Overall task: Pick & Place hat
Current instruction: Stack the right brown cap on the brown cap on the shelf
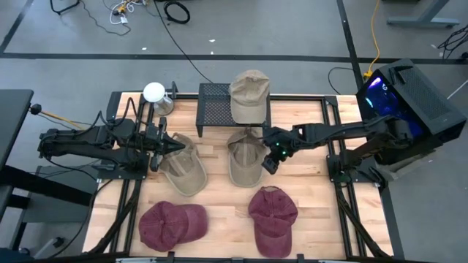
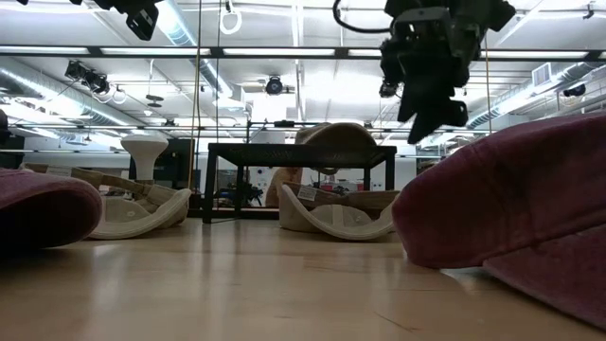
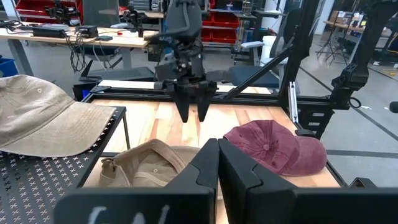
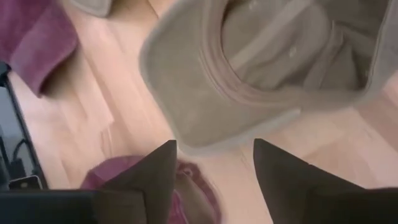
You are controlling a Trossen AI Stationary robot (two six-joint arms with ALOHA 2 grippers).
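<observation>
I should lower my right gripper next until its open fingers straddle the centre tan cap's brim edge [image 1: 258, 175], because that brim edge faces them and is clear of the maroon cap.
A tan cap [image 1: 248, 93] lies on a black mesh stand [image 1: 216, 109] at the table's far middle. Two more tan caps rest upside down on their crowns: one left of centre [image 1: 183, 166], one at the centre [image 1: 243, 161]. Two maroon caps [image 1: 172, 225] [image 1: 273, 218] sit crown up near the near edge. My right gripper [image 1: 270, 162] [image 4: 214, 168] is open and hovers high above the centre cap's right edge [image 4: 261, 68], fingers pointing down [image 2: 431, 109]. My left gripper [image 1: 175, 146] [image 3: 217, 163] is shut, raised over the left cap's far rim.
A white round-topped object [image 1: 155, 93] stands at the far left, beside the stand. Black frame rails [image 1: 336, 139] run along the table's left and right sides. Bare wood [image 1: 219, 212] shows between the two maroon caps.
</observation>
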